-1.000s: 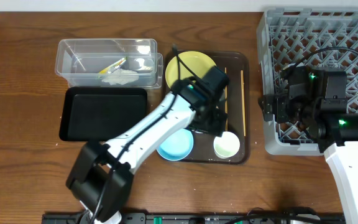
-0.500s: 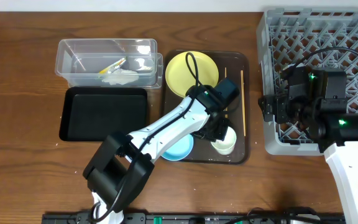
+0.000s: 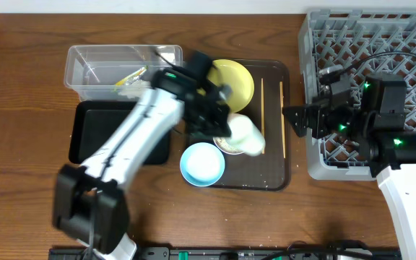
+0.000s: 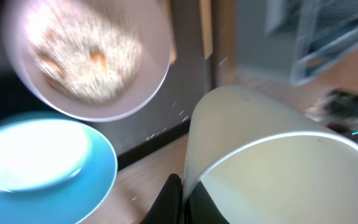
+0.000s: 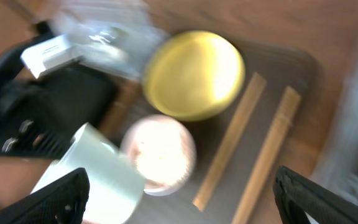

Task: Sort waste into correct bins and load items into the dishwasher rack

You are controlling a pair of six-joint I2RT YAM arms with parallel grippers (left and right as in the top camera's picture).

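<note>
The white cup's base [image 3: 254, 144] is free for the open right gripper [image 3: 295, 118], so the left gripper goes on holding out the cup by the cup's rim until the right gripper closes on the base.
My left gripper [image 3: 226, 128] is shut on the rim of the small white cup [image 3: 245, 136], which hangs tilted above the brown serving tray [image 3: 274, 177]. The left wrist view shows the black fingers [image 4: 174, 199] pinching the cup [image 4: 272, 155] wall. Partly under the cup sits the beige bowl [image 3: 222, 146] with rice [image 4: 89, 56]. The light blue bowl [image 3: 202, 164], the yellow plate [image 3: 235, 83] and two chopsticks [image 3: 262, 101] lie on the tray. My right gripper [image 3: 298, 119] stands open at the grey rack's [image 3: 381, 43] left edge, holding nothing.
The clear tub [image 3: 103, 68] at the back left holds a wrapper [image 3: 131, 75] and white scraps. The black tray [image 3: 107, 133] lies in front of it, partly under my left arm. In the right wrist view, the plate [image 5: 194, 74] and chopsticks [image 5: 269, 155] show blurred.
The left gripper closed on the cup at the tray's front right, lifted it and carried it back towards the tray's middle. The right gripper edged left.
</note>
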